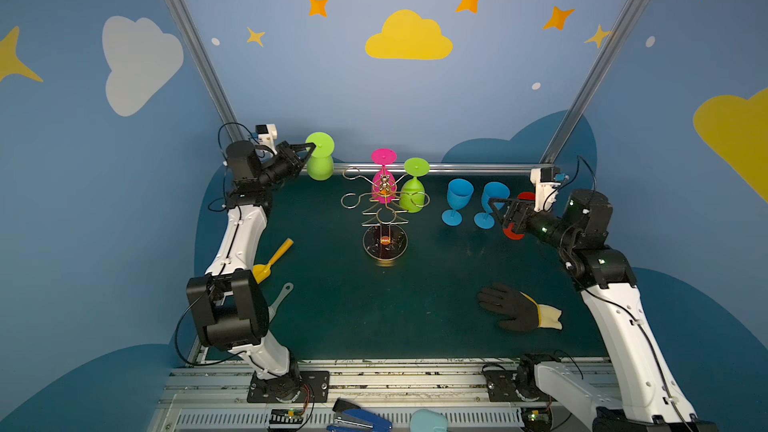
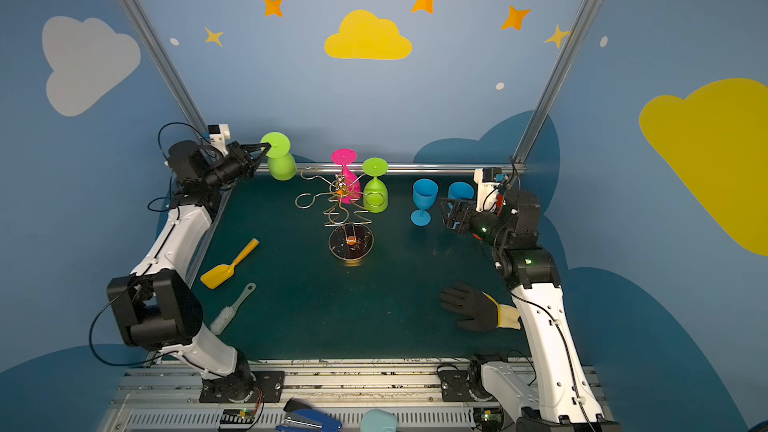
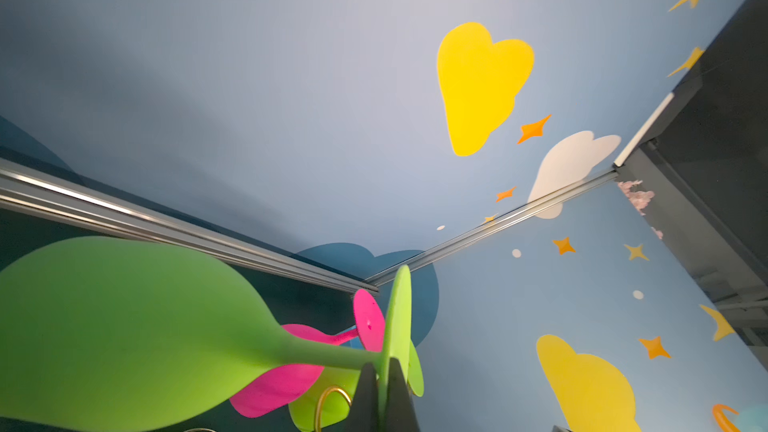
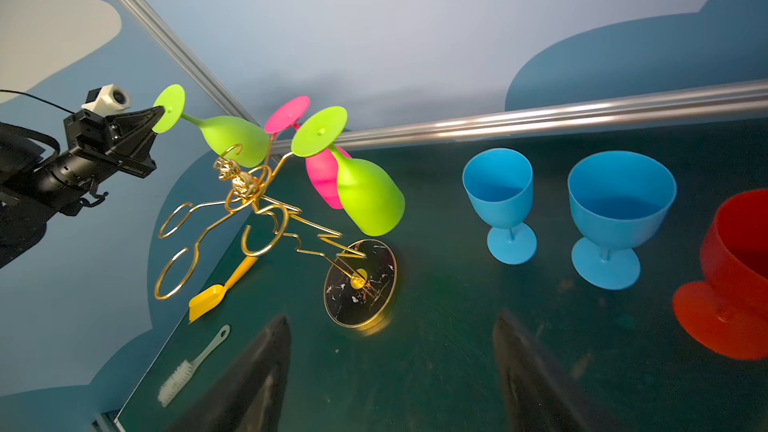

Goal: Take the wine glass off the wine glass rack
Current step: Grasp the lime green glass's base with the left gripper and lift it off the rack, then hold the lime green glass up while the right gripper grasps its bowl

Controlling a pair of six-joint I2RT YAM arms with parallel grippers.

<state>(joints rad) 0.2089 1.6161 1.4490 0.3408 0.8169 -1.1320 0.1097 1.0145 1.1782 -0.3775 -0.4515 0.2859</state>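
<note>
My left gripper is holding the glass, and the held green glass's bowl (image 1: 320, 167) hangs free for my open right gripper (image 1: 502, 210), so it should keep carrying it there until my right gripper holds it.
The gold wire wine glass rack (image 1: 395, 243) (image 2: 361, 245) (image 4: 374, 284) stands mid-table. A pink glass (image 1: 383, 155) (image 4: 286, 114) and a green glass (image 1: 413, 197) (image 4: 370, 197) hang upside down on it. Another green wine glass (image 1: 320, 162) (image 2: 280, 162) (image 3: 124, 326) (image 4: 228, 139) is held upside down, left of the rack and apart from its arms in both top views. My left gripper (image 1: 311, 147) (image 2: 266, 146) (image 3: 384, 371) is shut on that glass's foot disc. My right gripper (image 1: 496, 214) (image 2: 444, 211) (image 4: 392, 317) hangs open and empty to the right.
Two blue glasses (image 1: 459, 197) (image 1: 492, 201) and a red one (image 4: 735, 268) stand upright by the right gripper. A yellow scoop (image 1: 272, 261) and a brush (image 1: 282, 297) lie at the left. A black glove (image 1: 515, 307) lies front right. A metal rail (image 1: 457, 168) edges the back.
</note>
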